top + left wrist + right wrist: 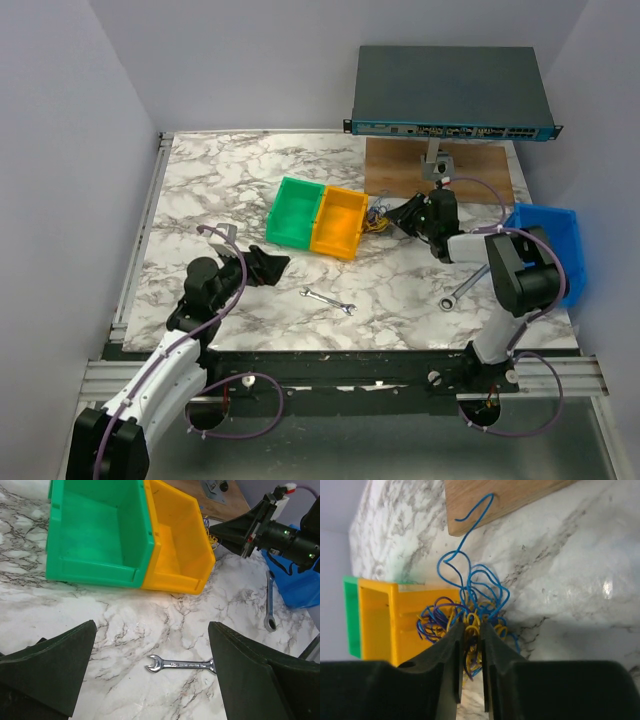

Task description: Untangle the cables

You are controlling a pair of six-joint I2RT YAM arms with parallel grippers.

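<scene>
The blue cable (pixel 382 196) keeps its curve out of the cable heap (pixel 376 217). Its end should stay curled in the air when my left gripper lifts it.
The cables (pixel 470 597) are a small tangle of thin blue, yellow and purple wires on the marble table, against the side of the orange bin (pixel 380 620). One blue strand runs up onto the wooden board (pixel 510 495). My right gripper (pixel 471 628) is shut on the middle of the bunch, with yellow and dark loops pinched between its fingers. From above, the cables (pixel 377 215) lie just right of the orange bin (pixel 340 222), at the right gripper (pixel 392 218). My left gripper (pixel 275 265) is open and empty, and in its wrist view (pixel 151 630) a small wrench lies on the marble between the fingers.
A green bin (pixel 295 212) adjoins the orange bin. A small wrench (pixel 328 301) lies mid-table and also shows in the left wrist view (pixel 180 664). A second wrench (pixel 462 290) lies near the blue bin (pixel 555 240). A network switch (pixel 450 90) stands above the wooden board (pixel 470 165).
</scene>
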